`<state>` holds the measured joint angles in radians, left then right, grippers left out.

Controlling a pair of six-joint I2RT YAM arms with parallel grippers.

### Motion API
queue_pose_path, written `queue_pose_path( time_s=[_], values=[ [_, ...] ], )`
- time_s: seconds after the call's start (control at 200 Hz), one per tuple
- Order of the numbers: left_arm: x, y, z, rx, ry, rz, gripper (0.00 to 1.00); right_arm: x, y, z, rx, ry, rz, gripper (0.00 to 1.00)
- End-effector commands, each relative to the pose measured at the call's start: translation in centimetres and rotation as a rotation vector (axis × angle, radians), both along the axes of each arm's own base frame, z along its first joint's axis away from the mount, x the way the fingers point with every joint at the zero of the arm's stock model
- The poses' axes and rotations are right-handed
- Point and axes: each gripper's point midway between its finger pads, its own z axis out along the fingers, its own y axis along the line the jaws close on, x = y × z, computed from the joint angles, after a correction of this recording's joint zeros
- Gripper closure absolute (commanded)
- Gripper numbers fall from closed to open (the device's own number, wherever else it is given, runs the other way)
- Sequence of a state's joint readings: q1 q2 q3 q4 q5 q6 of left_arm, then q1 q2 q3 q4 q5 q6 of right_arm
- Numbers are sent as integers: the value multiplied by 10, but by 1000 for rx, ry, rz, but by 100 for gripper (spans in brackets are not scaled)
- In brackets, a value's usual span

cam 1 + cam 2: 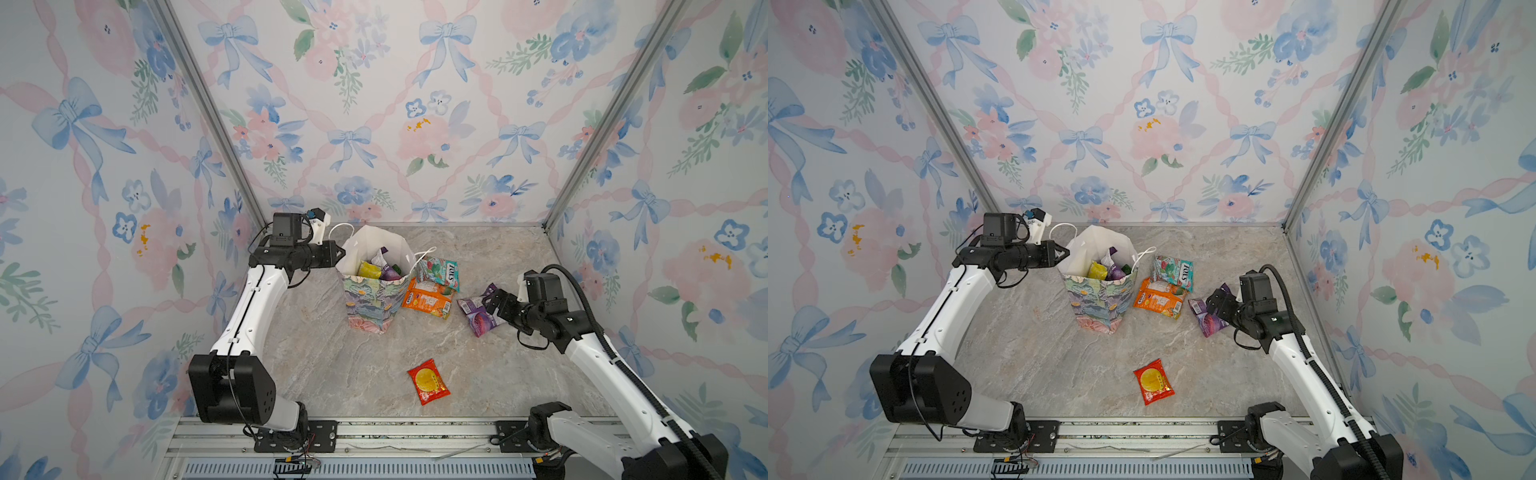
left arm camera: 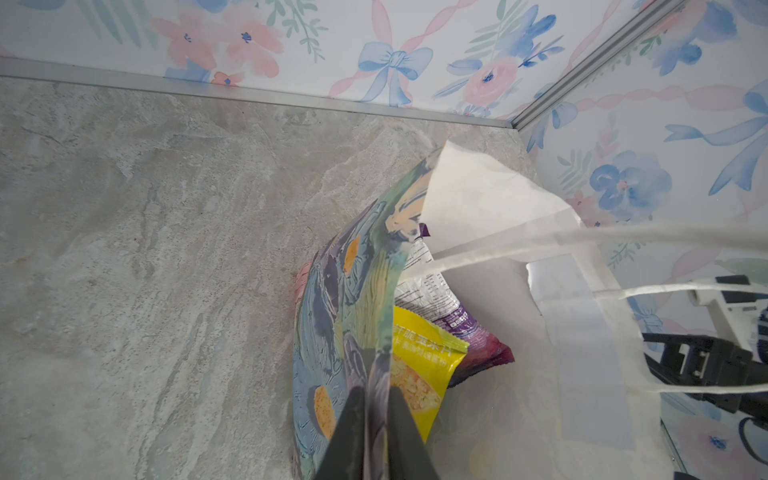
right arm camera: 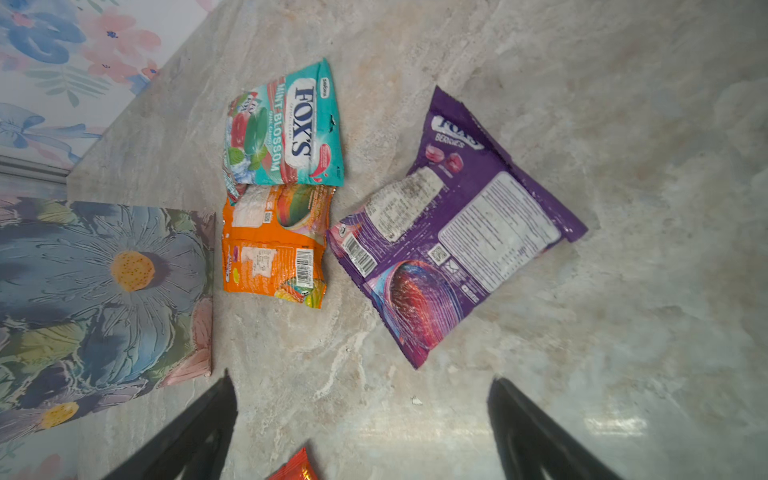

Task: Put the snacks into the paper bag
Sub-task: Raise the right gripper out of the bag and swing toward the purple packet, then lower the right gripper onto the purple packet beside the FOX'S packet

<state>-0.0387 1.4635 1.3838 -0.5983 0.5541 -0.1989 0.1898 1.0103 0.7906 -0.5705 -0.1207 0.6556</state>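
I expect the purple packet [image 3: 449, 233] under my right gripper to fold at the pinch and hang down when I lift it, because the thin end seam [image 3: 512, 158] is bent.
The paper bag [image 1: 374, 307] [image 1: 1098, 307] stands upright at mid-table. My left gripper [image 1: 340, 252] [image 2: 377, 388] is shut on its left rim wall, pinching the flowered paper. Inside lie a yellow packet [image 2: 419, 365] and a purple packet [image 2: 478, 336]. To the right of the bag, a teal FOX'S packet [image 1: 441, 272] [image 3: 286, 133] and an orange packet [image 1: 428, 297] [image 3: 270, 249] lie flat. Further right, my right gripper [image 1: 490, 301] [image 3: 361, 380] hangs open over a purple packet [image 1: 478, 318] [image 3: 449, 232], holding nothing. A small red packet [image 1: 428, 381] lies alone near the front.
Flowered walls close the table on three sides, and the back wall [image 1: 415, 124] stands well behind the bag. A metal rail [image 1: 374, 432] runs along the front edge. The bag's white cord handles [image 2: 623, 237] hang loose by its mouth.
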Motion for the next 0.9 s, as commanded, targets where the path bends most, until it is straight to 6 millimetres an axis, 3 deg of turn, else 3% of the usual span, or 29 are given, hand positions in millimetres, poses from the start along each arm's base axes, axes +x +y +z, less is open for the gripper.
queue_pose_path(
  time_s=[0.0, 0.09, 0.31, 0.605, 0.895],
  values=[
    [4, -4, -2, 11, 5, -4, 95, -6, -6, -16, 51, 29, -57, 3],
    [4, -4, -2, 12, 6, -2, 100, -8, -12, -27, 72, 40, -88, 3],
    [3, -7, -4, 12, 9, -7, 100, -6, -26, -52, 168, 55, -164, 0],
    [3, -7, -5, 15, 13, -9, 100, 4, -31, -82, 240, 74, -223, 17],
    [3, -7, -6, 14, 15, -8, 100, 13, -31, -107, 291, 82, -277, 24]
  ],
)
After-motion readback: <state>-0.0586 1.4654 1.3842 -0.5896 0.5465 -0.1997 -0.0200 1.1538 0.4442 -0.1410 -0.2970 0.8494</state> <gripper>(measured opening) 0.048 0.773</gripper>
